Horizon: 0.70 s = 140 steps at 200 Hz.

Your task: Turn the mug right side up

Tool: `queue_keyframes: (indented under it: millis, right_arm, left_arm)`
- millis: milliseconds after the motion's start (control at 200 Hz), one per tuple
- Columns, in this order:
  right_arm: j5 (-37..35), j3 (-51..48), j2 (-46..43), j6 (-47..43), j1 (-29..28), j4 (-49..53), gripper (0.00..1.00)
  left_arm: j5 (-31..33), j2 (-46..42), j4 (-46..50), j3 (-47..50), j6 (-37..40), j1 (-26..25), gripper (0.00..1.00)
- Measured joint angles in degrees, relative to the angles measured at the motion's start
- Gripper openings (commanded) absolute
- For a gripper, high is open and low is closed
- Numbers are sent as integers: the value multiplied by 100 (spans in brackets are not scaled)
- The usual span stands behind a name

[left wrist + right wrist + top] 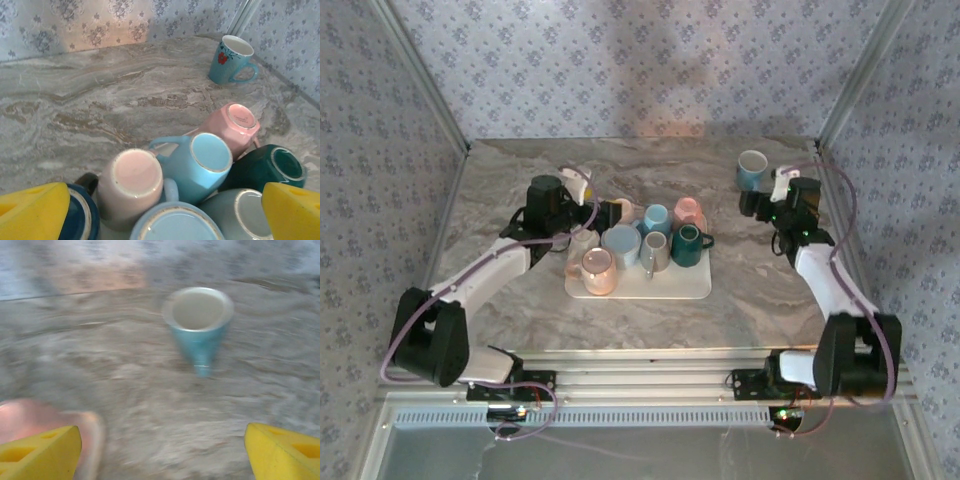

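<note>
The robot's empty right gripper should go on, with the dark green mug bottom up (689,235) at the tray's open edge, until it reaches the mug and closes around its body (685,253).
A blue mug (752,168) with a red flower (232,60) stands upright on the marble table at the back right, mouth up (199,320). My right gripper (750,203) sits just in front of it, apart from it. Its jaws are open (160,452), with bare table between the yellow fingertips (282,450). Several mugs stand upside down on the white tray (680,285). Among them are a beige-pink one (131,180), a light blue one (207,162) and a dark green one (270,167). My left gripper (608,213) hangs open (162,215) over the tray's back left mugs, holding nothing.
A pink upside-down mug (237,122) stands at the tray's back right corner, and shows blurred at the lower left of the right wrist view (50,425). Patterned walls enclose the table on three sides. Bare marble lies left of the tray and behind it.
</note>
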State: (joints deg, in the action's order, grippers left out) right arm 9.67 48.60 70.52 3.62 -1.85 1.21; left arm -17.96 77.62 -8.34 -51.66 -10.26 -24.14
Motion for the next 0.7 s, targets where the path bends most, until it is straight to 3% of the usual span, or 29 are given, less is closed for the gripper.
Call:
queue_keyframes:
  millis: [125,275,475,700]
  right_arm:
    - [374,273,-199,-46,-1058,887,89]
    - [428,643,413,-162,-1934,1840,95]
    - [-74,975,1067,-52,-2326,2518,100]
    - [-627,1113,1283,289,-2597,2621,96]
  left_arm:
    - [2,-437,162,319,-520,0,98]
    - [0,-949,404,802,-1045,0,98]
    - [94,-1285,769,975,-1196,2,99]
    - [179,-1388,866,1073,-1235,0,99]
